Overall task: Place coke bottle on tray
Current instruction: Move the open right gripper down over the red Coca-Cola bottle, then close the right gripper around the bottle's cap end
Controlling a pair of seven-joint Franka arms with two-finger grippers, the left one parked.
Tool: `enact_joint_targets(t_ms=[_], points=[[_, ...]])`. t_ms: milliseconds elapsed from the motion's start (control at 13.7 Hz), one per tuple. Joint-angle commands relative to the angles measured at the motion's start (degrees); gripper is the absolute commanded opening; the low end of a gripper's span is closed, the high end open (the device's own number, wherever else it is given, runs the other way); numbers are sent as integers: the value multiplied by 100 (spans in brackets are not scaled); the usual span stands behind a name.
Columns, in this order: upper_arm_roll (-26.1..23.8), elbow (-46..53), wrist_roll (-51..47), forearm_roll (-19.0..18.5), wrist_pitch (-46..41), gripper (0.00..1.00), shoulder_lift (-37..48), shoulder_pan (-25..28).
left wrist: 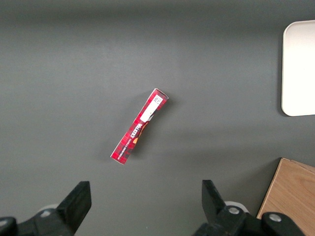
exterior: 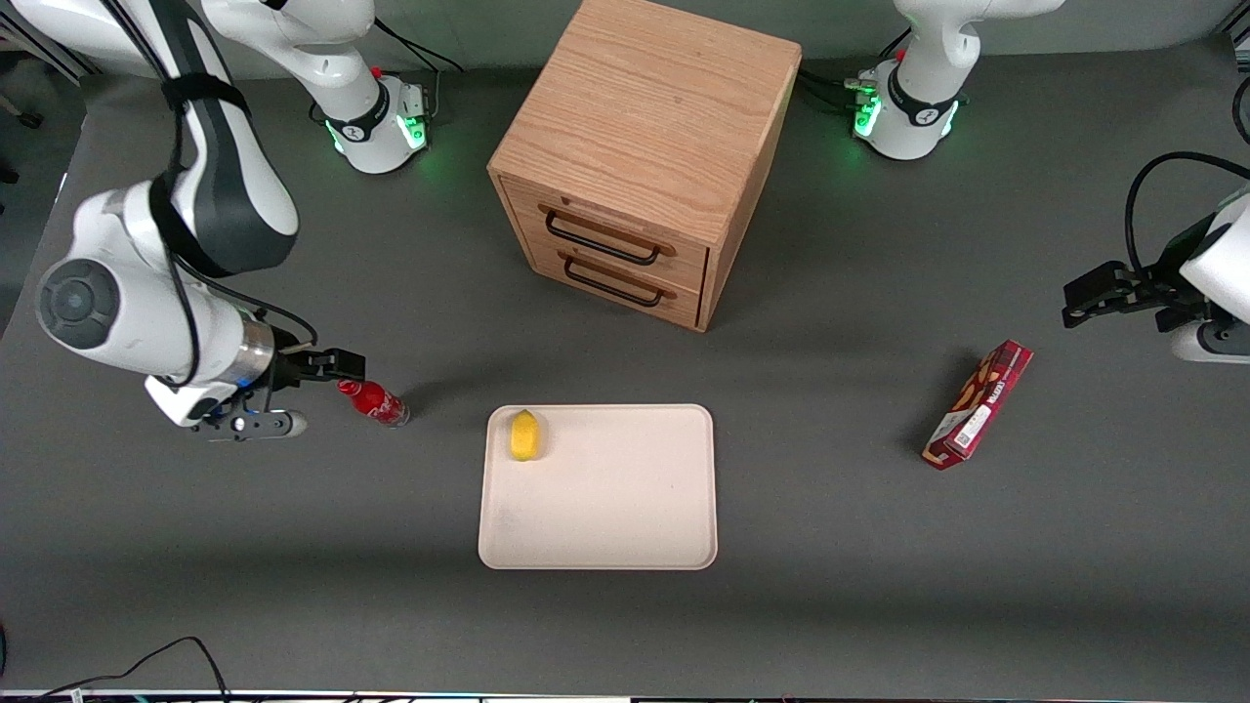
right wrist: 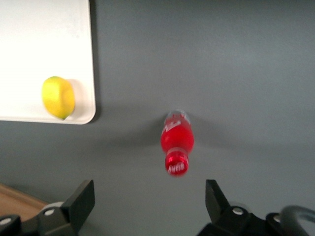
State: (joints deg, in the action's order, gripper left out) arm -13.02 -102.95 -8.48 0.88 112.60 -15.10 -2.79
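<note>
The coke bottle (exterior: 374, 402) will stay upright and stand on the tray when I carry it over, because a shadow stretches away from its base.
The coke bottle (exterior: 374, 401), with red cap and red label, stands upright on the grey table beside the tray, toward the working arm's end. Its cap points at my right gripper (exterior: 317, 393). The gripper is open and empty, with its fingers spread wide well above the cap and not touching it. In the right wrist view the bottle (right wrist: 177, 140) lies just ahead of the open gripper (right wrist: 149, 191). The cream-beige tray (exterior: 605, 508) lies flat at the table's middle and shows in the right wrist view (right wrist: 44, 49).
A yellow lemon (exterior: 524, 434) lies on the tray's corner closest to the bottle. A wooden two-drawer cabinet (exterior: 635, 156) stands farther from the front camera than the tray. A red snack box (exterior: 979, 403) lies toward the parked arm's end.
</note>
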Motion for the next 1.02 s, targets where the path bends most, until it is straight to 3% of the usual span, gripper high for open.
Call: enact_joint_targets(t_ms=[0, 366, 732, 951], points=[[-34, -1075, 302, -61, 1190, 100, 280, -125], [-25, -1850, 758, -114, 1765, 98, 631, -292], [-34, -1860, 786, -114, 2002, 65, 588, -345], [-34, -1860, 707, -114, 2125, 64, 544, -301]])
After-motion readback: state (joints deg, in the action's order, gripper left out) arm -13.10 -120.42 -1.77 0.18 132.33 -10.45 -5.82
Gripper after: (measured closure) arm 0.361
